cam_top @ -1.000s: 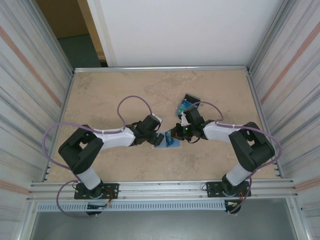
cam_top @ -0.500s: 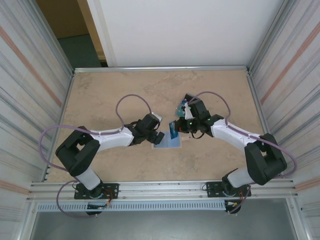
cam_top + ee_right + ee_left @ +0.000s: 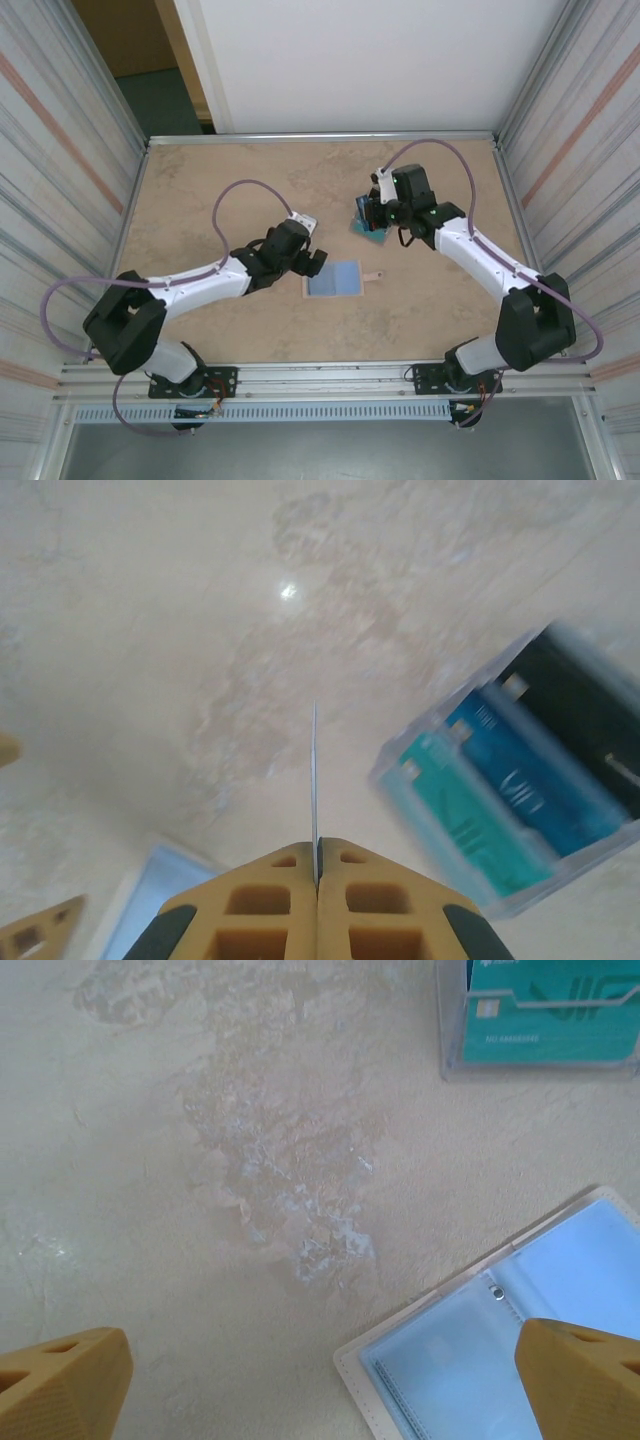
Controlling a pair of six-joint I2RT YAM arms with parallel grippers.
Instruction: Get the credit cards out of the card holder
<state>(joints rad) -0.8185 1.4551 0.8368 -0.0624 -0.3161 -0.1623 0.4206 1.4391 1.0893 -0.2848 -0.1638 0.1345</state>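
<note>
The credit card upright (image 3: 314, 780) is in my right gripper and the clear box is open above, so the gripper should keep going toward the blue cards (image 3: 515, 770) and let go of the credit card beside them.
The card holder (image 3: 335, 278) lies open and flat mid-table, pale blue inside up, its tan strap tab (image 3: 373, 275) pointing right. In the left wrist view its corner (image 3: 470, 1355) sits between my orange fingers (image 3: 65, 1380). My left gripper (image 3: 314, 262) hovers open at the holder's left edge, holding nothing. My right gripper (image 3: 317, 865) is shut on one credit card (image 3: 314, 770), seen edge-on and upright. It hangs by a clear box (image 3: 520, 800) holding teal, blue and black credit cards standing in a row. From above, the right gripper (image 3: 374, 213) is over that box (image 3: 366, 229).
The clear box with a teal card (image 3: 545, 1015) stands just beyond the holder, back right of the left gripper. Metal rails (image 3: 320, 137) and ribbed walls close the table on all sides. Purple cables (image 3: 250, 190) loop over both arms.
My right gripper has carried a card from the card holder back and right to the clear box. The left gripper shifted slightly back, and the holder now lies uncovered.
</note>
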